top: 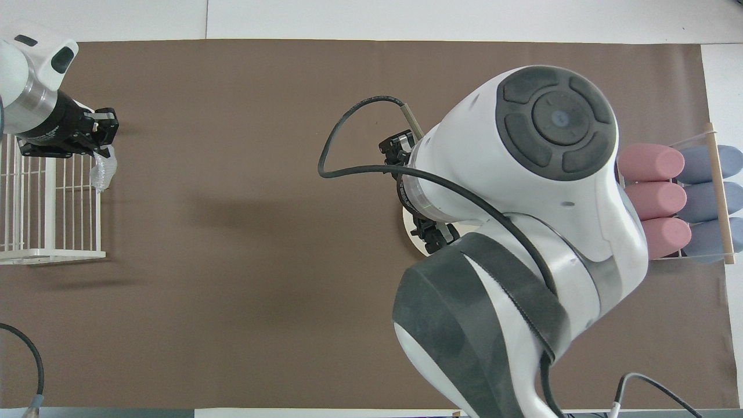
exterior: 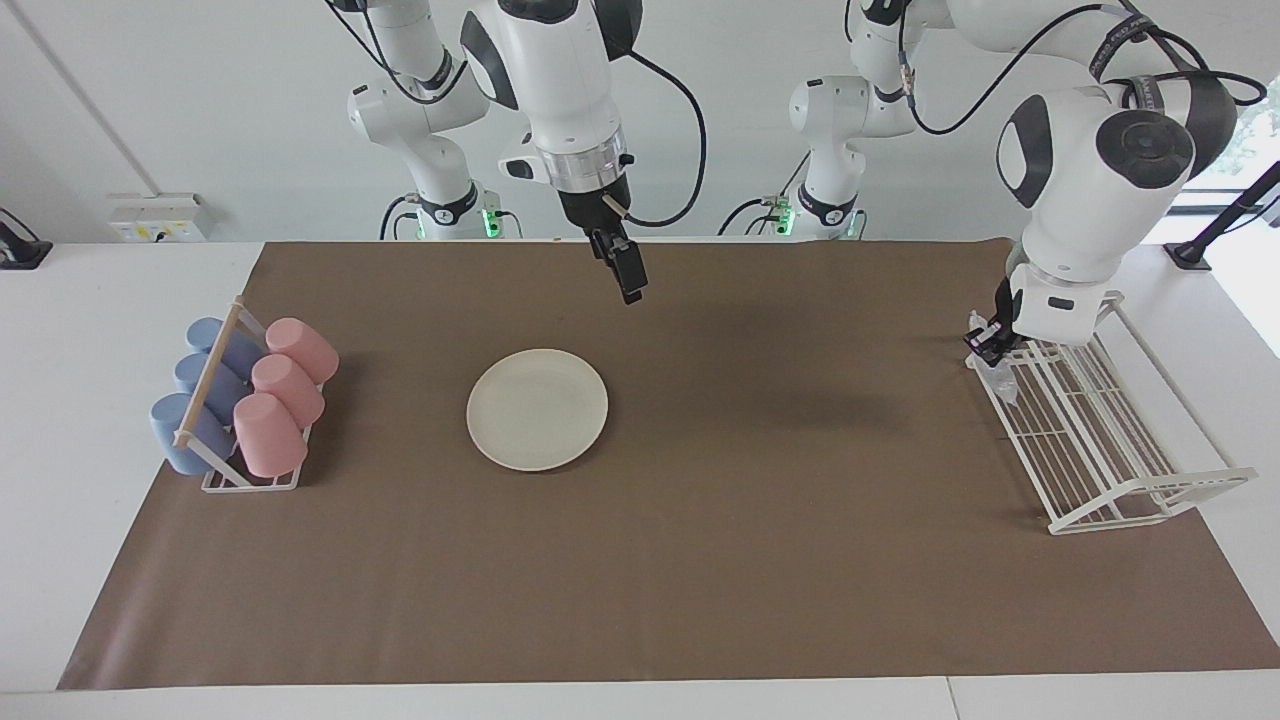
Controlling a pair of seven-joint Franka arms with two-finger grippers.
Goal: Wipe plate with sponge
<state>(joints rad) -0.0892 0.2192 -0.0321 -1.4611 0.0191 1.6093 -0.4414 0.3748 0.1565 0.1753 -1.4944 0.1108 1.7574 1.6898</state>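
My right gripper will make the silvery sponge spread out from the pinch when it carries the sponge, because the sponge's loose end hangs crinkled below my left gripper.
The cream-white plate lies flat on the brown mat, toward the right arm's end; in the overhead view only a sliver of the plate shows under the right arm. My right gripper hangs open and empty over the mat, by the plate's edge. At the left arm's end, my left gripper is shut on a silvery wad. The silvery wad dangles from it over the wire rack's edge that borders the mat.
A white wire rack stands at the left arm's end of the table. A cup holder with pink cups and blue cups stands at the right arm's end, beside the plate.
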